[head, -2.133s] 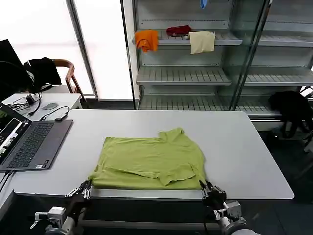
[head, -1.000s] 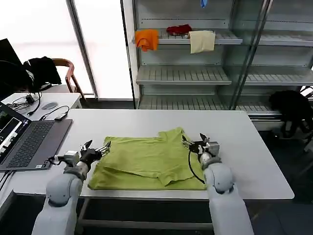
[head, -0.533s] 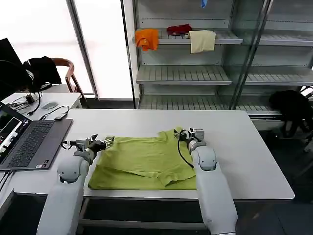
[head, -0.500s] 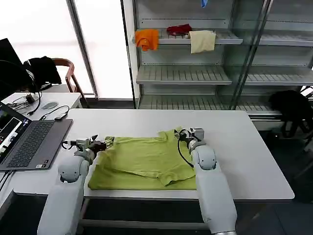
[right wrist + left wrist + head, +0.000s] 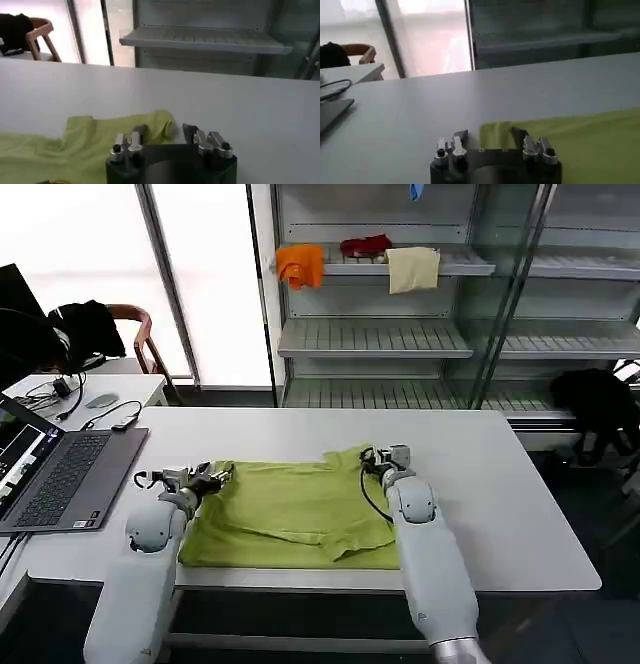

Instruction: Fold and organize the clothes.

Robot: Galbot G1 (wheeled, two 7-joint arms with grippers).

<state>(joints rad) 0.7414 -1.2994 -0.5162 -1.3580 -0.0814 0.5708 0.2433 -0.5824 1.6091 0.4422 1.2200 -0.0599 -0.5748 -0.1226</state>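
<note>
I expect the T-shirt's far part (image 5: 275, 484) to fold over while its near edge stays in place when I pull, because the T-shirt (image 5: 345, 458) is limp and spread out on the table.
The clothes are one lime yellow-green T-shirt (image 5: 300, 509) lying flat, partly folded, on the white table (image 5: 490, 484). My left gripper (image 5: 213, 475) is low at the shirt's far left corner. In the left wrist view the left gripper (image 5: 490, 136) is open, with that corner (image 5: 496, 131) lying between the fingers. My right gripper (image 5: 372, 457) is at the far right corner. In the right wrist view the right gripper (image 5: 165, 131) is also open, and the bunched shirt edge (image 5: 159, 122) sits between its jaws.
An open laptop (image 5: 60, 474) lies at the table's left end, with a cabled side table (image 5: 90, 389) and a chair (image 5: 135, 329) behind it. Metal shelves (image 5: 400, 334) at the back hold orange (image 5: 300, 264), red (image 5: 365, 246) and cream (image 5: 412, 269) cloths. A black garment (image 5: 595, 409) hangs at the right.
Both arms have come up from below the table's near edge and reached forward over the shirt to its two far corners. The shirt lies much as before.
</note>
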